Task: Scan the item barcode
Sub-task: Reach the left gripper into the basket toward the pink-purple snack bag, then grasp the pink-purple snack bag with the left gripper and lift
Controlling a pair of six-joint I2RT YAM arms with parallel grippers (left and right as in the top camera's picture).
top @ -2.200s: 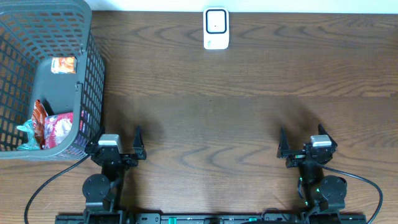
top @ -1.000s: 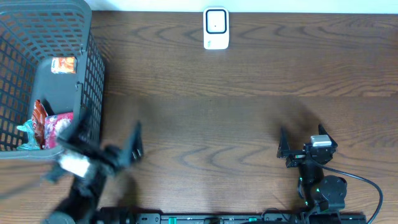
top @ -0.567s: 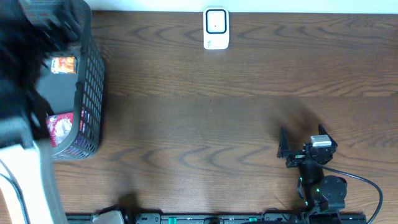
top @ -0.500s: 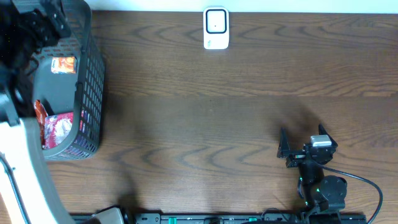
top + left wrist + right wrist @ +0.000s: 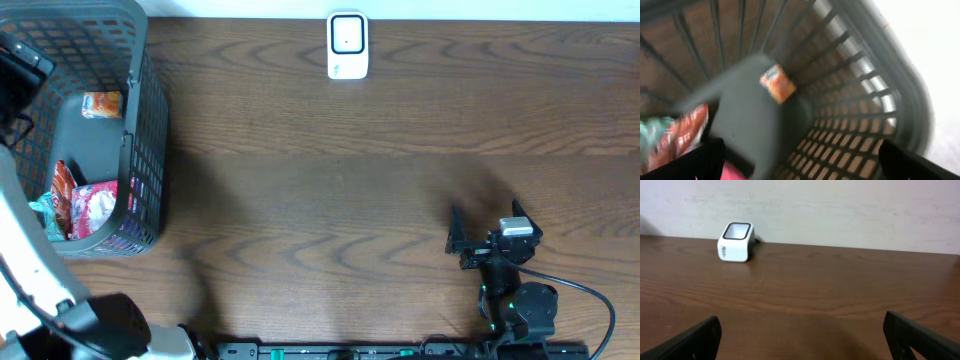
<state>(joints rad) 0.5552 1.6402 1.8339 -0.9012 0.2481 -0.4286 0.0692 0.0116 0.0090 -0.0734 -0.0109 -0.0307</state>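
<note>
The pink packet's far edge (image 5: 97,186) faces the basket's open bottom, so my left gripper should keep going down to the pink packet until its open fingers are on both sides of it.
Items lie in the grey mesh basket (image 5: 140,120) at the table's left: a small orange packet (image 5: 101,104) (image 5: 777,83), a red packet (image 5: 93,205) (image 5: 687,130) and a teal one (image 5: 45,215). The white barcode scanner (image 5: 347,45) (image 5: 736,242) stands at the table's far edge, in the middle. My left gripper (image 5: 800,170) hangs open above the basket, looking down into it, with nothing between its fingers. The view there is blurred. My right gripper (image 5: 485,215) (image 5: 805,345) rests open and empty near the front right, facing the scanner.
The raised left arm's white link (image 5: 30,270) runs along the left edge, over the basket's near corner. A black cable (image 5: 590,295) loops by the right arm's base. A pale wall (image 5: 840,205) stands behind the scanner.
The left arm has swung up from its rest spot at the front left to over the basket. The right arm has not moved.
</note>
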